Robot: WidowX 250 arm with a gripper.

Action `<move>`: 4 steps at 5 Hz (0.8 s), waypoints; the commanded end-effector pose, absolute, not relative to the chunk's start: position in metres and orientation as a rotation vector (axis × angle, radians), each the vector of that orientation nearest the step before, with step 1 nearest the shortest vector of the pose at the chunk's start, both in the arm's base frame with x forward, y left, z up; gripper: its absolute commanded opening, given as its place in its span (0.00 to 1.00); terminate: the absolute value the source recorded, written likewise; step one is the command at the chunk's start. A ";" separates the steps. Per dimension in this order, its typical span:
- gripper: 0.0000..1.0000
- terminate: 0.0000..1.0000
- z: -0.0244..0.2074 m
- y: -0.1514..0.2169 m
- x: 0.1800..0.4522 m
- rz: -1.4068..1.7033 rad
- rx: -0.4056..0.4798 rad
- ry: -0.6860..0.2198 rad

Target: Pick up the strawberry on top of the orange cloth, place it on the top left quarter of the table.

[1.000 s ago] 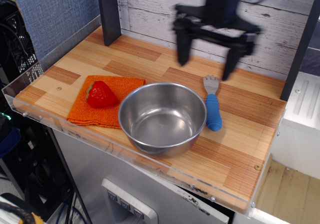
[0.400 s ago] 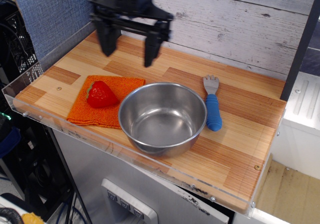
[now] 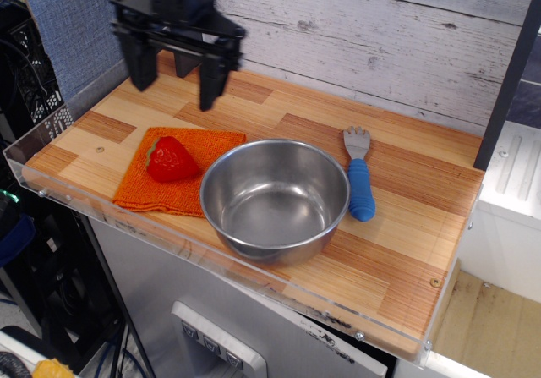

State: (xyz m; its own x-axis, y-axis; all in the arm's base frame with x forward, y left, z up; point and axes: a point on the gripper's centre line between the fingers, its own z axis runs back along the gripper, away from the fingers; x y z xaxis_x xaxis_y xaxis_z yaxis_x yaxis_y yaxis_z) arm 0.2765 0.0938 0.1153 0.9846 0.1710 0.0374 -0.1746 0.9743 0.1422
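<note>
The strawberry (image 3: 172,160) has rounded, tapering sides (image 3: 184,170), so I expect it to roll in a curve over the smooth wood once I let go of it there.
The red strawberry (image 3: 172,159) with its pale green cap lies on the orange cloth (image 3: 182,181) at the front left of the wooden table (image 3: 406,226). My gripper (image 3: 175,86) hangs in the air behind and above the cloth, near the back left of the table. It is open, its two dark fingers (image 3: 210,80) spread wide with nothing between them. The strawberry sits a good way below and in front of the fingertips, untouched.
A steel bowl (image 3: 274,198) stands right beside the cloth, its rim overlapping the cloth's right edge. A fork with a blue handle (image 3: 361,183) lies to the bowl's right. A dark post (image 3: 182,65) rises at the back left. A clear acrylic rim edges the table.
The open gripper has travelled from the back right, above the fork, leftwards across the table to above the back left area behind the cloth. Nothing on the table has moved.
</note>
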 end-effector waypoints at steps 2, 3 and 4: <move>1.00 0.00 0.071 0.141 0.285 0.054 0.101 -0.005; 1.00 0.00 0.062 0.140 0.281 0.062 0.069 0.014; 1.00 0.00 0.056 0.131 0.277 0.051 0.042 0.023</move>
State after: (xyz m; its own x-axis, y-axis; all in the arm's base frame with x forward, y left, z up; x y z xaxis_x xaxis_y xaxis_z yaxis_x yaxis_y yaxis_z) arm 0.2752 0.1297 0.0472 0.9974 0.0552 -0.0467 -0.0538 0.9981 0.0297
